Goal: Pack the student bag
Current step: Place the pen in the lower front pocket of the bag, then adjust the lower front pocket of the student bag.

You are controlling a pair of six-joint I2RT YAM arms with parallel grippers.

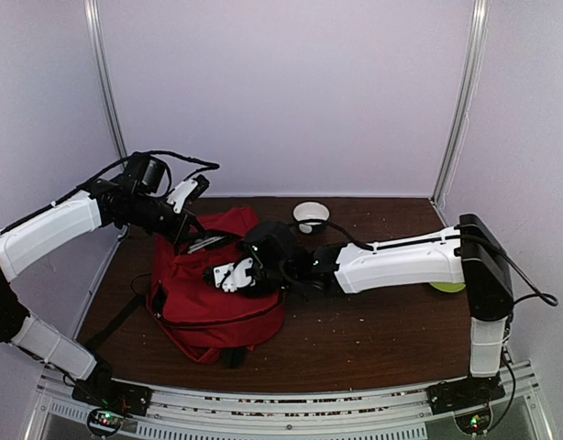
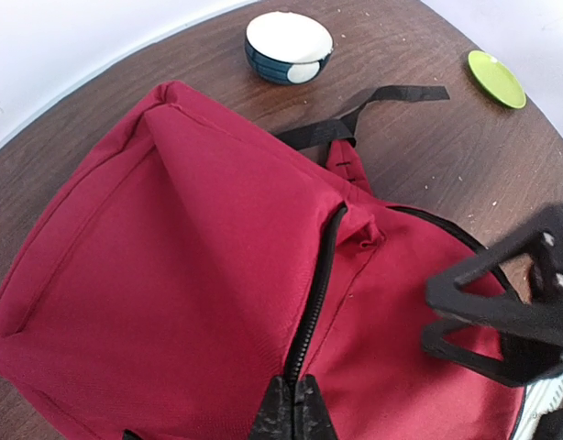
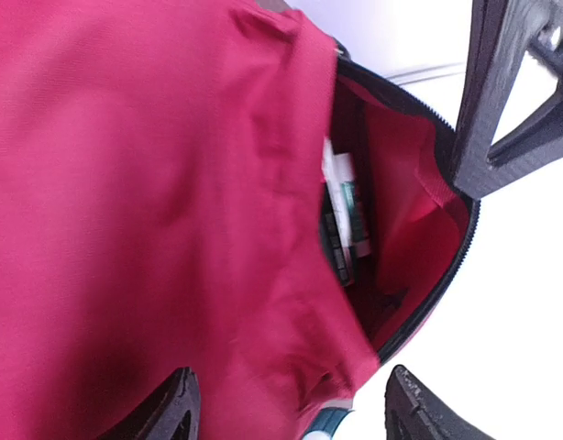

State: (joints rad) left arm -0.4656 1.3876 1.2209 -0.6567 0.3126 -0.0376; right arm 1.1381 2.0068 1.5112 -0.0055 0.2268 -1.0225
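The zipper edge's loose end (image 2: pixel 341 211) is standing folded past my left gripper. Next, I bring the zipper edge over and pinch its loose end with my right gripper.
The student bag (image 1: pixel 213 302), a red backpack with black straps, lies at the table's centre-left. Its zipped mouth gapes open, and flat items (image 3: pixel 341 220) with white and green edges stand inside. My left gripper (image 1: pixel 192 238) is shut on the bag's black zipper edge (image 2: pixel 318 293), with the jaws pinched together (image 2: pixel 295 408). My right gripper (image 1: pixel 230 275) hovers over the bag's middle, beside the opening. It is open and empty, its fingertips spread wide over the red fabric (image 3: pixel 291 417). The bag fills the left wrist view (image 2: pixel 171 275) and the right wrist view (image 3: pixel 126 183).
A white and blue bowl (image 1: pixel 311 216) stands behind the bag, also in the left wrist view (image 2: pixel 289 46). A green plate (image 1: pixel 447 286) lies at the right under my right arm, also in the left wrist view (image 2: pixel 496 78). A black strap (image 2: pixel 373 105) trails toward the bowl.
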